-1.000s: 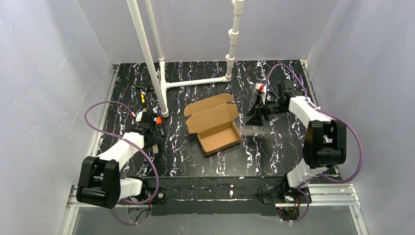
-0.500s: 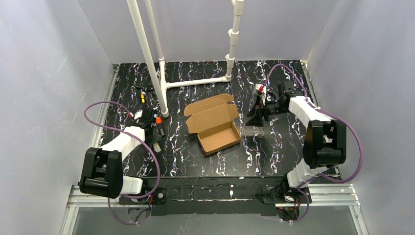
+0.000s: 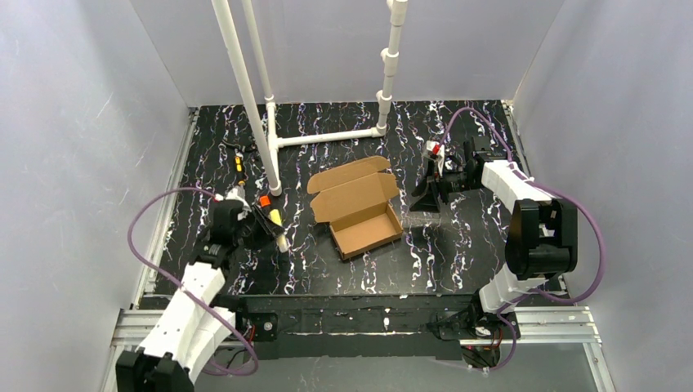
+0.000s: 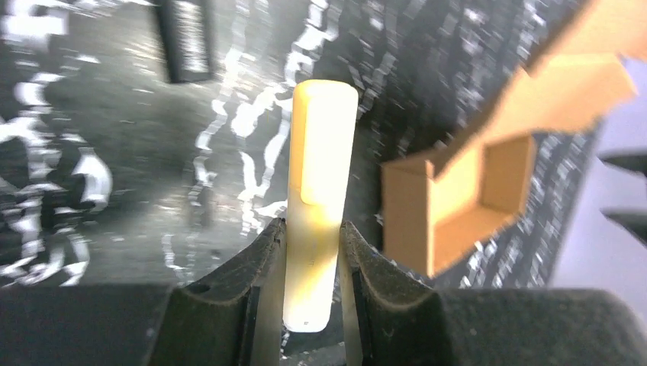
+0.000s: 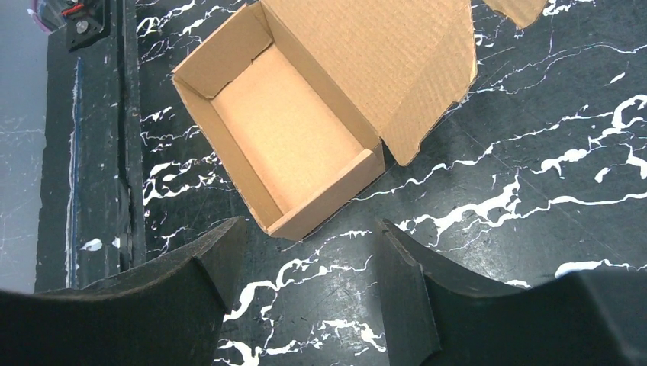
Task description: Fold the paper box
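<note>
The lid flap [image 3: 357, 199] is clear of the empty tray [image 3: 367, 232], so my left gripper should go on moving the yellow and white stick toward the tray before it lets go of it inside.
The paper box [image 3: 358, 208] is a brown cardboard carton in the middle of the table, tray formed and lid flap standing open at the back. It also shows in the right wrist view [image 5: 305, 114] and in the left wrist view [image 4: 473, 183]. My left gripper [image 3: 274, 231] is left of the box, shut on a yellow and white stick [image 4: 319, 198] that juts past the fingertips. My right gripper [image 3: 426, 196] is open and empty, just right of the box, apart from it [image 5: 305, 244].
White pipe frame [image 3: 270, 122] stands behind the box, its post foot near the left arm. Small black and orange parts [image 3: 239, 162] lie at the back left. A black strip [image 5: 122, 137] edges the table near the box in the right wrist view.
My left gripper has lifted and turned, carrying the yellow and white stick slightly right. The right arm and the box have not moved.
</note>
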